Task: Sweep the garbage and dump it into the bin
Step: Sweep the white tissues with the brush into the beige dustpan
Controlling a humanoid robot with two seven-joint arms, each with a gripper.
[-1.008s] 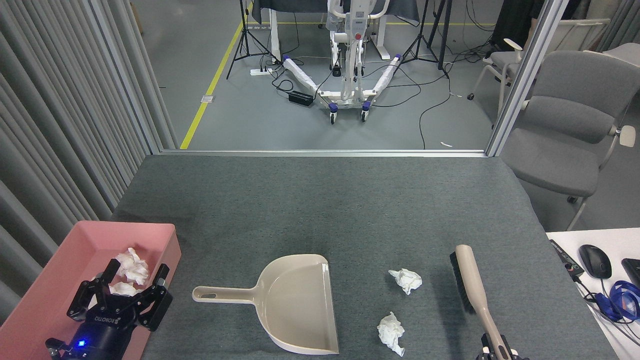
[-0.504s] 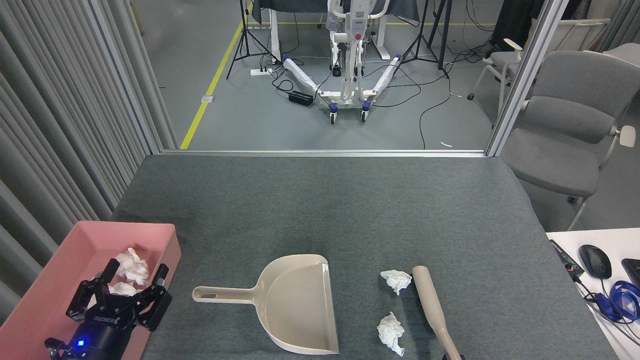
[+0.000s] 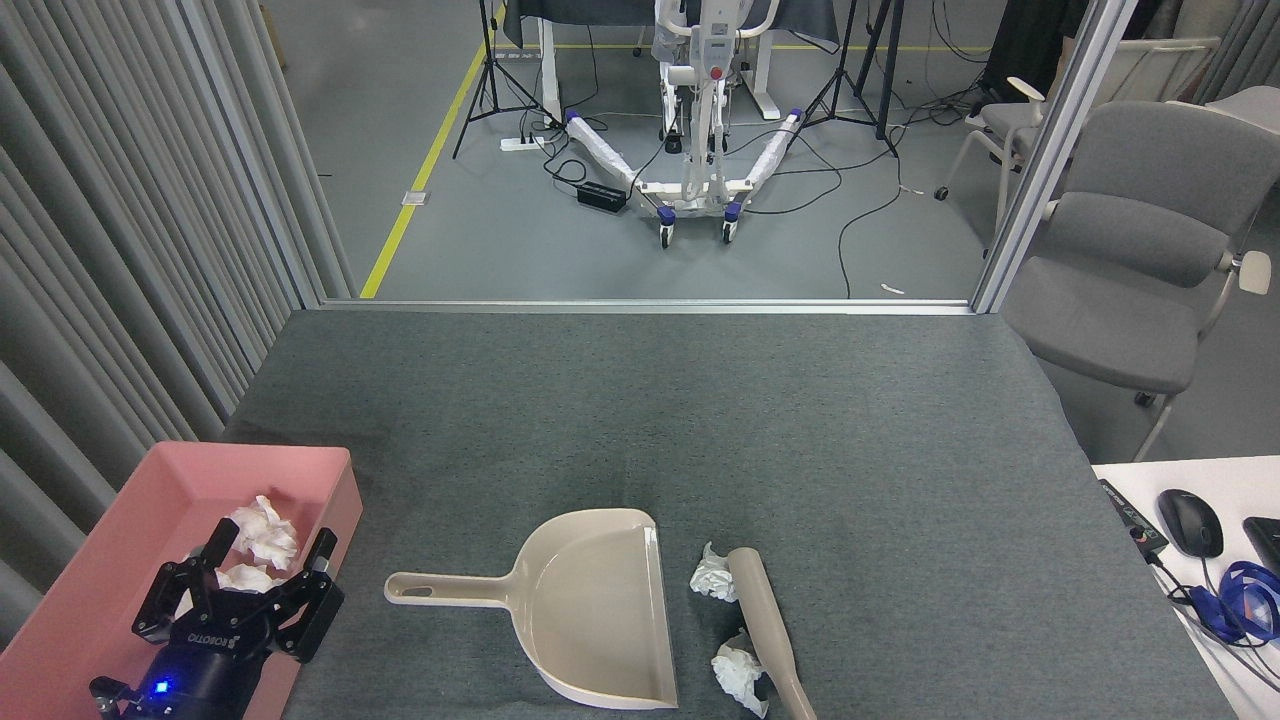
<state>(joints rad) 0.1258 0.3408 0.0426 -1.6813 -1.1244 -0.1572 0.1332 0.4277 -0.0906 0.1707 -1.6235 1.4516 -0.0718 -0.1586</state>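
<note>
I see that the dustpan's opening (image 3: 662,614) is flat and open, so I expect the white wads (image 3: 714,576) to all fall out when I tip the dustpan over the pink bin.
Two white wads of garbage (image 3: 712,578) (image 3: 738,676) lie on the grey table, pressed against the left side of the beige brush (image 3: 766,628), just right of the dustpan's open mouth. The beige dustpan (image 3: 590,610) lies flat with its handle pointing left. The brush handle runs off the bottom edge, and my right gripper is out of view. My left gripper (image 3: 275,538) hangs open above the pink bin (image 3: 150,500) at the lower left, holding nothing. Several more wads (image 3: 265,530) sit in the bin beneath its fingers.
A white desk (image 3: 1130,475) with a black mouse (image 3: 1190,522) and blue cables (image 3: 1235,600) adjoins the table's right edge. A grey chair (image 3: 1140,260) stands beyond the far right corner. Grey curtains (image 3: 120,250) run along the left side.
The brush has swept left across the table, pushing both wads up to the dustpan's mouth. The left gripper has stayed over the bin.
</note>
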